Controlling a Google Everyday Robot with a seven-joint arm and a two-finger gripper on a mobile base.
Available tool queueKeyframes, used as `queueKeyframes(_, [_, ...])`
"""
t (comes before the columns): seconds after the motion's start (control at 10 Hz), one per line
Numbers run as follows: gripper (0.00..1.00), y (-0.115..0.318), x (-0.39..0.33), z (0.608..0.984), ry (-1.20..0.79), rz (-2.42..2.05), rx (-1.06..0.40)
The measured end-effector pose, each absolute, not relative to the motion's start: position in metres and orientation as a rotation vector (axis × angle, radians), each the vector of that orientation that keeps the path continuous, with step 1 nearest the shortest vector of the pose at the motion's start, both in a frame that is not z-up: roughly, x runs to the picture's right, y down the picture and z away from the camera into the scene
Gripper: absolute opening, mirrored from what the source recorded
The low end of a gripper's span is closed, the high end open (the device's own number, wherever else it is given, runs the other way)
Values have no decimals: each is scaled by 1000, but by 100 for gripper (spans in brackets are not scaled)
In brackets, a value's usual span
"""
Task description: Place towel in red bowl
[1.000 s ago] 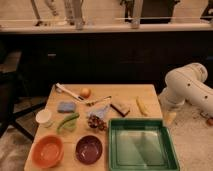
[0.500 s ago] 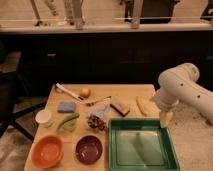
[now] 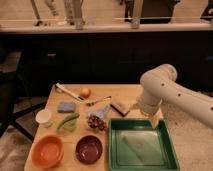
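The towel is lying rumpled in loose folds, so it will hang from the robot's gripper in a limp drape that widens as the gripper lifts it.
The towel, a small pale grey-blue cloth, lies crumpled near the middle of the wooden table. At the table's front left corner sits the orange-red bowl, with nothing in it. My white arm reaches in from the right and bends down. My gripper hangs at its end over the far right corner of the green tray. It is open and holds nothing. It is well to the right of the towel and far from the red bowl.
A dark purple bowl stands right of the red one. A white cup, a green item, a blue pad, an orange, a brown clump and a brown bar lie around the towel.
My arm has swung left from the table's right edge, and the gripper now hangs over the tray's far corner. Nothing on the table has moved.
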State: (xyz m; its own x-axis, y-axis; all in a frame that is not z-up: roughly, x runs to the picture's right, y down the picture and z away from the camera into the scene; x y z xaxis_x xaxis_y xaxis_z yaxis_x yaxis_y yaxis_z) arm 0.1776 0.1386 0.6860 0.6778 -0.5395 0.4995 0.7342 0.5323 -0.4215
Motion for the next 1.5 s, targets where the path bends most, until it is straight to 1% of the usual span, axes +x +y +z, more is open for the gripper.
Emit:
queueKeyframes(0.2, [80,142,169,686,-357,-834,-656])
queueKeyframes(0.6, [80,145,172,684,-366,-817,-655])
queueKeyframes(0.7, [80,150,177,687,-393,-797,-640])
queueKeyframes(1.3, [80,132,128,735,-492,-858,-602])
queueKeyframes(1.5, [80,128,115,746,-518,-871,-554])
